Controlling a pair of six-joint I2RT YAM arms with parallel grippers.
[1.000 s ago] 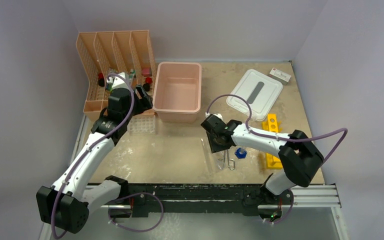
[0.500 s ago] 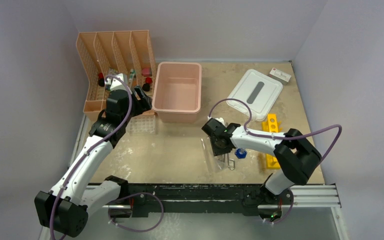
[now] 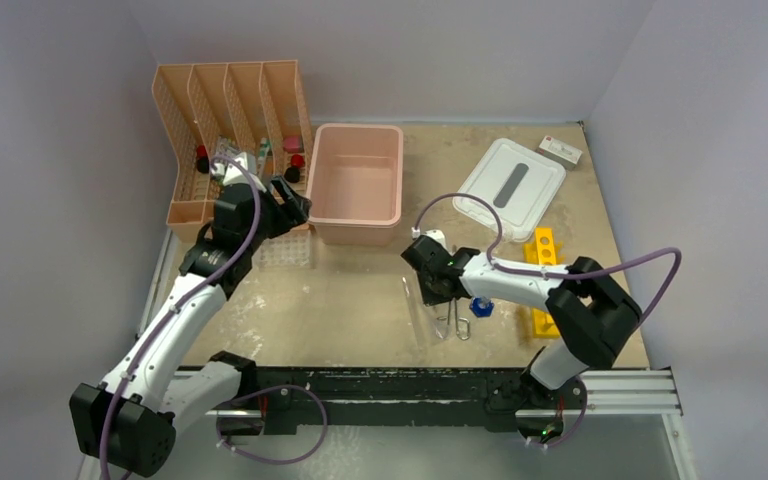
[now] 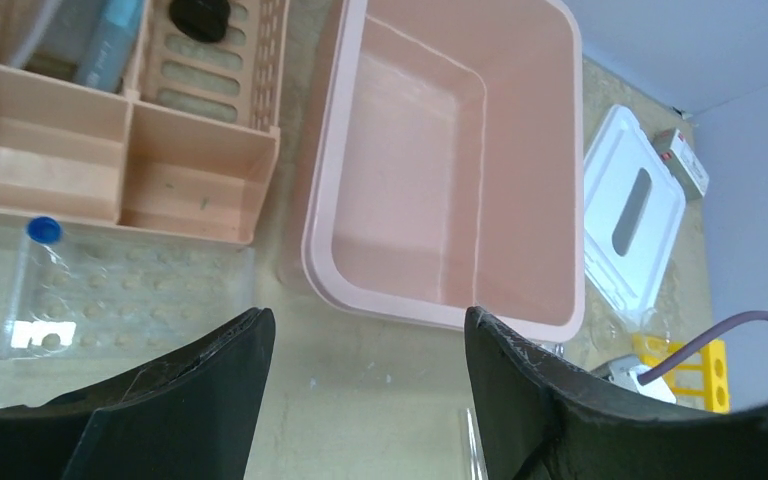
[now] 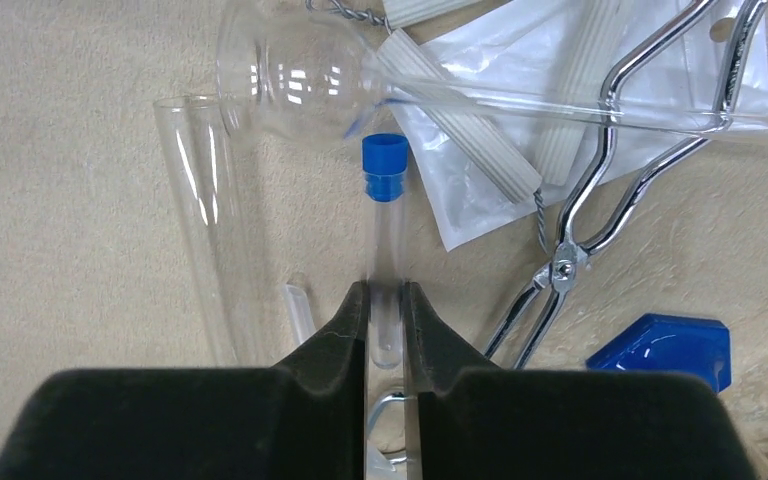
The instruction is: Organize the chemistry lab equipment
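The robot's right gripper is holding the tube's lower end (image 5: 386,345) and leaves its blue cap free, so the left gripper should keep coming closer until it closes on the cap end (image 5: 385,172).
My right gripper (image 5: 385,300) is shut on the lower end of a clear blue-capped tube (image 5: 386,225) that lies on the table, cap pointing away. Around it lie a clear round flask (image 5: 290,75), a wide clear tube (image 5: 210,230), a small clear bag (image 5: 465,190), thin clear rods (image 5: 580,105) and metal forceps (image 5: 600,200). In the top view this gripper (image 3: 438,290) is low over that pile, left of the yellow holed rack (image 3: 543,285). My left gripper (image 4: 365,330) is open and empty, between the clear tube tray (image 4: 130,290) and the pink bin (image 4: 430,312).
A peach slotted organizer (image 3: 220,130) holding small items stands at the back left. The white lid (image 3: 512,185) lies at the back right, a small white box (image 3: 561,150) beyond it. A blue hexagonal piece (image 5: 665,350) sits beside the forceps. Another blue-capped tube (image 4: 40,228) rests on the clear tray.
My right gripper's fingers have shut on the blue-capped tube after the arm shifted slightly left. The left arm has barely moved and stays open.
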